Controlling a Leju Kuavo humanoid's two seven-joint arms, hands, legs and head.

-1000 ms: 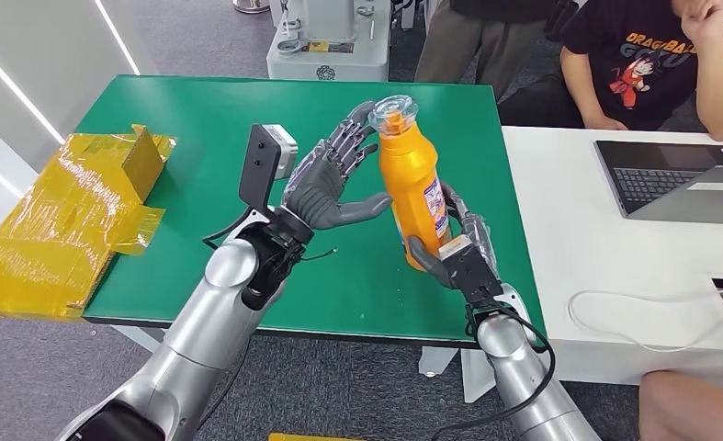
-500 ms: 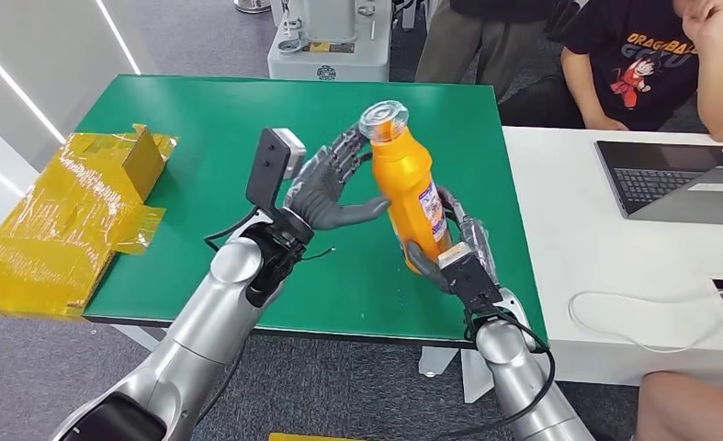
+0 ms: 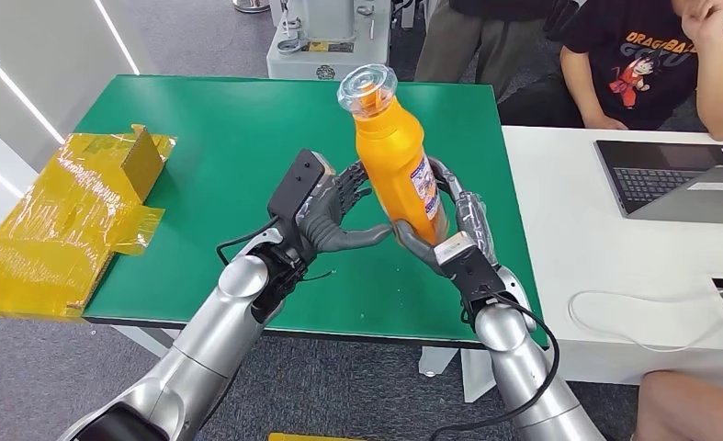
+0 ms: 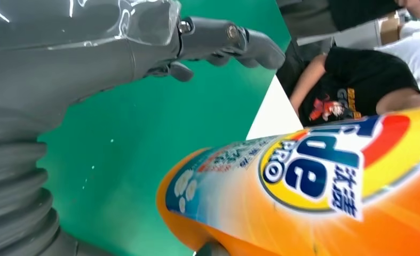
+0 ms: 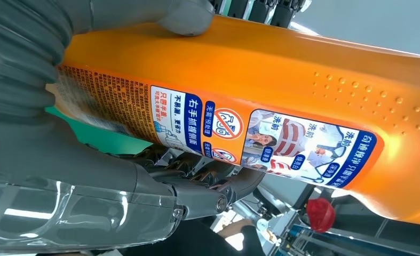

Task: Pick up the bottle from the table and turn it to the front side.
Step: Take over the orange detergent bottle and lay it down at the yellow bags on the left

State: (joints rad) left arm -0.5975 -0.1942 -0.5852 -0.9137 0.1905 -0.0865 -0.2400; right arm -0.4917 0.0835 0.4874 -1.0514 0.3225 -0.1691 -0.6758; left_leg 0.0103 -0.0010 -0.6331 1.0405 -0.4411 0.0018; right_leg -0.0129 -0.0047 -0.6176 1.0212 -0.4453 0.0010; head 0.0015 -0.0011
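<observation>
I expect the clear cap (image 3: pixel 367 85), which fits closely over the neck of the tilted orange bottle (image 3: pixel 374 111), to stay on when I turn the bottle sideways.
An orange detergent bottle (image 3: pixel 391 152) with a clear cap is held above the green table (image 3: pixel 201 129), its cap tilted to the left. My right hand (image 3: pixel 449 230) grips its lower part from the right; in the right wrist view the bottle's back label (image 5: pixel 282 69) lies against that hand (image 5: pixel 106 176), with the thumb wrapped over it. My left hand (image 3: pixel 334 216) is just left of the bottle's base with fingers spread and holds nothing. Its thumb reaches toward the base; I cannot tell if it touches. The left wrist view shows the front label (image 4: pixel 314 186) beside the spread fingers (image 4: pixel 229 40).
A yellow taped cardboard box (image 3: pixel 73 216) overhangs the table's left edge. A white table on the right carries a laptop (image 3: pixel 679 175) and a cable (image 3: pixel 615 312). A person in a black shirt (image 3: pixel 651 64) sits behind it. A grey machine (image 3: pixel 330 37) stands at the back.
My right hand has lifted the bottle higher and leaned its cap further left. My left hand has dropped lower and moved in toward the bottle's base.
</observation>
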